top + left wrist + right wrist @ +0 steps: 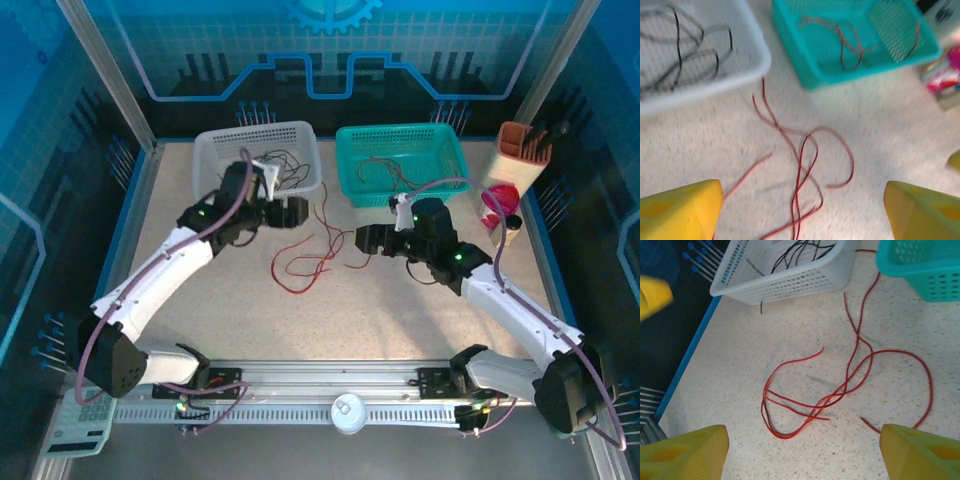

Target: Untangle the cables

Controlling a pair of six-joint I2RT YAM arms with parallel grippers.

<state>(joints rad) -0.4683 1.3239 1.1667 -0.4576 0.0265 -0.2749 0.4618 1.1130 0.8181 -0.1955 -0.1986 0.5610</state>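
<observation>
My left gripper should keep going down at the red cables' crossing [797,218], which lies midway between its open fingers, until they close on the strand on top [807,214].
Red cables [305,255] lie in loose crossing loops on the speckled table between the two arms. My left gripper [292,212] hovers just left of them, open; its yellow fingers [680,210] stand wide apart over the red loops [800,165] with nothing between them. My right gripper [366,238] sits just right of the loops, open as well; its fingers [920,452] frame the red cables [840,390] from above without touching. Black cables [677,55] lie in the white basket [215,150]. More thin cables [850,45] lie in the teal basket [450,165].
Both baskets stand side by side at the back of the table. An orange holder with tools [523,150] and a pink item [497,205] are at the back right. A calculator [80,420] and a white round lid [348,412] sit by the front rail.
</observation>
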